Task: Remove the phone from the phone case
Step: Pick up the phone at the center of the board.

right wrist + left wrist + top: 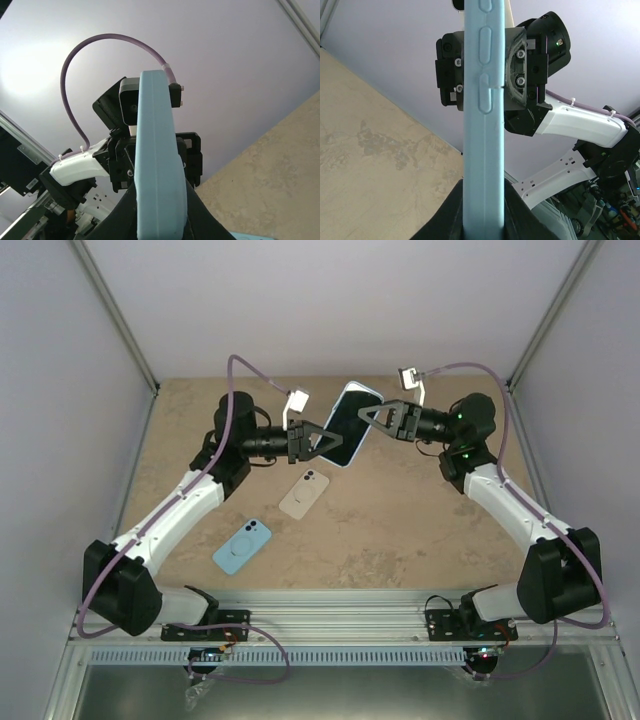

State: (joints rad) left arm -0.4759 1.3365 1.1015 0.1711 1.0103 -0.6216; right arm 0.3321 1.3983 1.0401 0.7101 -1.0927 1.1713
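Observation:
Phone and case are pinched at the case's side [483,195] by my left gripper, which should open, back off and pry with one finger at the case's lower corner [322,457].
A phone with a dark screen sits in a light blue case [350,425] and is held in the air over the far middle of the table, between both grippers. My left gripper [328,440] is shut on its left edge and my right gripper [366,420] is shut on its right edge. In the left wrist view the case's side [484,125] with its button bumps runs up from my black fingers [445,220], with the right gripper behind it. In the right wrist view the case edge [157,165] fills the gap between the fingers [112,220].
A beige phone or case [304,492] lies on the tan table below the held phone. A light blue case with a round ring [242,545] lies nearer the left arm. Grey walls enclose the table on three sides.

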